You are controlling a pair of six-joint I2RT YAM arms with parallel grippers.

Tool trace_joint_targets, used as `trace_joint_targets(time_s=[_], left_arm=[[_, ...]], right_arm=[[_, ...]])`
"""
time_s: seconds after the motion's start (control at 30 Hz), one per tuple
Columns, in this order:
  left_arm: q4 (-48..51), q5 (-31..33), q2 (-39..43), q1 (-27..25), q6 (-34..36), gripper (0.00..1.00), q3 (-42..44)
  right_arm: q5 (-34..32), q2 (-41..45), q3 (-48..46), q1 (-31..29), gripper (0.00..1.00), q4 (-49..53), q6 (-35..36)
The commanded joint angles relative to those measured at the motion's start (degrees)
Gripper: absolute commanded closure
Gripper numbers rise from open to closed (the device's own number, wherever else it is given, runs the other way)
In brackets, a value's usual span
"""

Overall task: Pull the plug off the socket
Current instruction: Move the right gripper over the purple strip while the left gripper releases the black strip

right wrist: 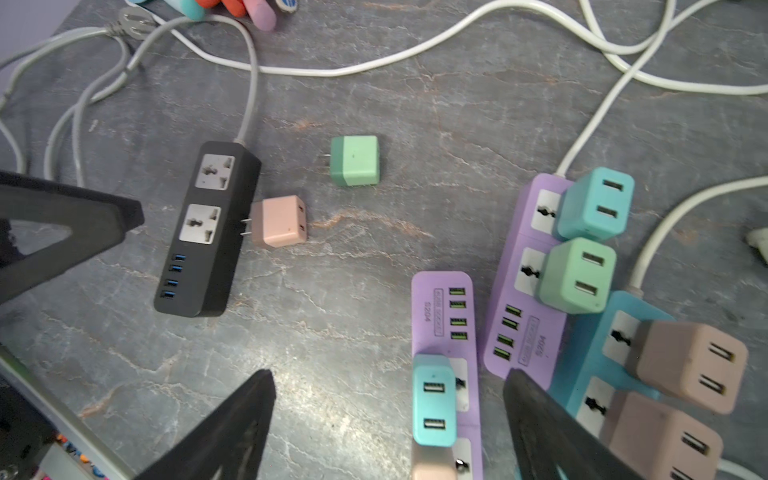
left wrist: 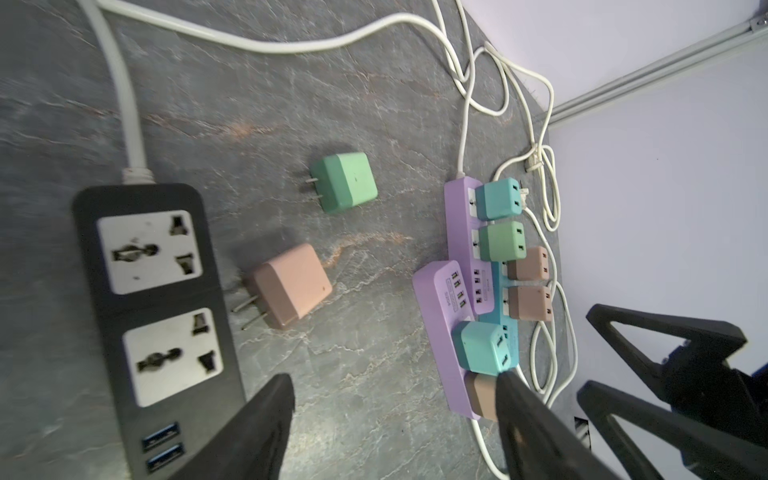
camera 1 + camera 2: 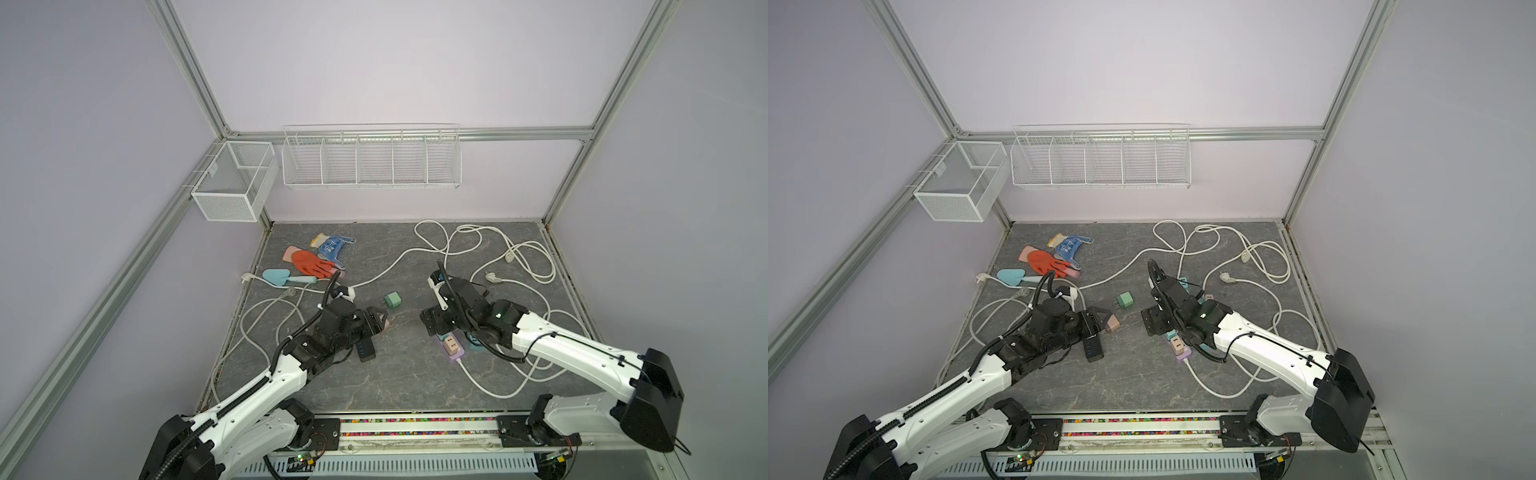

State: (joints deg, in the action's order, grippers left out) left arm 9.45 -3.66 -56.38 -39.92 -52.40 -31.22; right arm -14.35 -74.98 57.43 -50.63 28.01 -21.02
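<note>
The purple socket strip with the teal plug (image 1: 444,320) is a long way from my left gripper, so next my right gripper pulls the purple socket strip over next to the loose pink plug.
The black power strip (image 2: 166,300) (image 1: 232,257) lies on the table, and both of its sockets show bare. Beside it rests a pink plug (image 2: 291,284) (image 1: 279,221) (image 3: 1112,323), its prongs out of the socket and pointing at the strip. My left gripper (image 2: 395,380) (image 3: 1100,320) hangs open just above the table near this plug, holding nothing. A green plug (image 3: 392,300) (image 1: 355,160) lies loose farther back. My right gripper (image 1: 388,376) (image 3: 432,324) is open over a purple strip (image 1: 432,316). A teal plug (image 1: 434,401) seated in that strip shows between its fingers, untouched.
A second purple strip (image 1: 523,332) and a blue strip (image 1: 582,374) carry teal, green and pink plugs. White cables (image 3: 519,266) loop over the right and back of the table. Gloves (image 3: 311,262) and a blue trowel (image 3: 278,277) lie at the back left. Wire baskets (image 3: 370,160) hang on the wall.
</note>
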Motion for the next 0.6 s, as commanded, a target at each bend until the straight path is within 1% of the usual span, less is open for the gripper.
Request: trace_joint_targets(time_s=[0.0,0.1,0.27,0.37,0.43,0.57], left_arm=[[-5.52,1.33,-3.14,-2.81,-1.83,0.23,-0.48],[-9.3,1.37,-7.34,-4.95,-1.55,0.23,-1.18],[-13.28,-0.64,-15.29,-6.82,-1.49,0.24,-4.04],[-16.86,0.29,-18.29,-9.5,-1.75,0.25,-4.45],[-18.07,0.75,-20.53,-10.78,-1.9,0.25,-4.96],[-21.95,0.2,-24.87,-11.13,-4.14,0.29,-4.48]], right_arm=[[-3.64,2.87,-2.21,0.68,0.11,5.75,-2.89],[-5.16,4.37,-3.87,1.78,0.11,7.6,-5.14],[-1.3,6.11,-5.91,2.38,0.11,8.61,-5.39],[2.07,7.24,-8.17,2.38,0.11,8.02,-4.28],[2.24,7.63,-9.27,2.38,0.11,8.67,-4.12],[3.95,7.82,-11.13,1.86,0.1,8.6,-4.43]])
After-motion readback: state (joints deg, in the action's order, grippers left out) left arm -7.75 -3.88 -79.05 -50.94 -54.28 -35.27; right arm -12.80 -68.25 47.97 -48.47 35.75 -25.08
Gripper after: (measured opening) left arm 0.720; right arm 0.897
